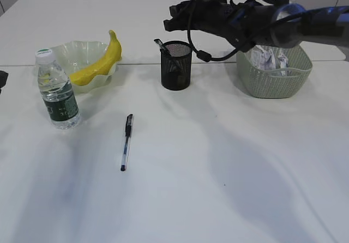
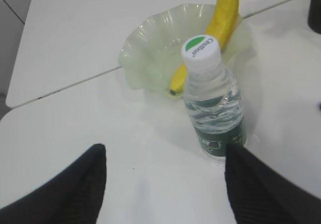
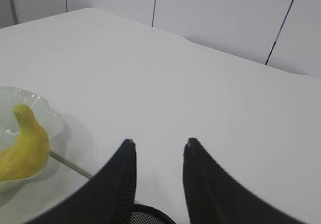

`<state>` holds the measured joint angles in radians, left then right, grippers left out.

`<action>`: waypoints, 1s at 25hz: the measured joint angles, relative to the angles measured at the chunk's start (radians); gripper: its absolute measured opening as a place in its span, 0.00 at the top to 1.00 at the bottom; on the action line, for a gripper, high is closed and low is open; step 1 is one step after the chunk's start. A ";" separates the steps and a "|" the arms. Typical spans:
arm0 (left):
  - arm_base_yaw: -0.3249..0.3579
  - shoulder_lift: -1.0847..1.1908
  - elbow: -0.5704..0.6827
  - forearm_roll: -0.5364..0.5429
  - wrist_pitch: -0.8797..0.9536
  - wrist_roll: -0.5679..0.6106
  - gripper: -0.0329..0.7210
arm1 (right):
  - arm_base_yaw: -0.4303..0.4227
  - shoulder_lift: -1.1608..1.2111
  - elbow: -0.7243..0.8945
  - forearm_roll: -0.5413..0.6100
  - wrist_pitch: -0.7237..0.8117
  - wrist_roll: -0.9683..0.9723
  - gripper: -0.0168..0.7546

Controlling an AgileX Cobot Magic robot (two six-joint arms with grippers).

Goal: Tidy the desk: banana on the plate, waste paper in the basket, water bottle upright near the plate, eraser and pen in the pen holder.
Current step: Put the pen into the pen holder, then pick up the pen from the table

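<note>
I expect the pen (image 1: 126,147) to hang whole when I lift it by the capped end, since the dark cap (image 1: 129,123) sits shut and straight on its clear body.
A yellow banana (image 1: 101,63) lies on the pale green plate (image 1: 76,49). The water bottle (image 1: 57,90) stands upright just in front of the plate. A pen (image 1: 126,142) lies loose on the table. The black mesh pen holder (image 1: 176,65) has a dark item sticking out at its rim. Crumpled paper (image 1: 270,58) sits in the green basket (image 1: 275,77). My right gripper (image 1: 172,22) hovers above the pen holder, open and empty (image 3: 158,142). My left gripper (image 2: 163,151) is open and empty, just short of the bottle (image 2: 213,103).
A seam between two tables runs behind the plate and the holder. The right arm and its cable stretch from the right over the basket. The left gripper shows only at the left edge (image 1: 2,79). The banana (image 3: 25,148) and holder rim (image 3: 150,216) show in the right wrist view.
</note>
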<state>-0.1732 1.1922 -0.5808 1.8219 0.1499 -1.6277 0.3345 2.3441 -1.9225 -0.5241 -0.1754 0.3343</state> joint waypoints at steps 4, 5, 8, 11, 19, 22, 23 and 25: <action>-0.002 0.000 0.000 -0.020 0.062 0.034 0.26 | 0.000 -0.031 0.000 -0.009 0.095 0.000 0.67; -0.005 0.000 0.000 -0.047 0.089 0.069 0.26 | 0.000 -0.043 0.000 -0.009 0.126 0.002 0.67; -0.049 0.000 0.000 -0.211 0.232 0.260 0.26 | 0.000 -0.079 0.000 -0.009 0.215 0.006 0.67; -0.123 0.000 0.000 -0.402 0.352 0.412 0.26 | 0.000 -0.119 0.000 -0.009 0.281 0.008 0.67; -0.278 0.000 -0.012 -1.000 0.456 0.667 0.26 | 0.036 -0.212 0.000 -0.006 0.473 -0.043 0.67; -0.279 0.000 -0.040 -1.222 0.463 0.818 0.26 | 0.063 -0.255 0.016 0.018 0.526 -0.085 0.67; -0.279 0.000 -0.051 -1.283 0.465 0.880 0.26 | 0.069 -0.270 0.029 0.030 0.542 -0.107 0.67; -0.279 0.000 -0.072 -1.408 0.471 0.990 0.26 | 0.082 -0.308 0.058 0.074 0.579 -0.154 0.67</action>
<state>-0.4525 1.1922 -0.6529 0.4136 0.6210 -0.6380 0.4164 2.0362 -1.8640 -0.4502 0.4037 0.1798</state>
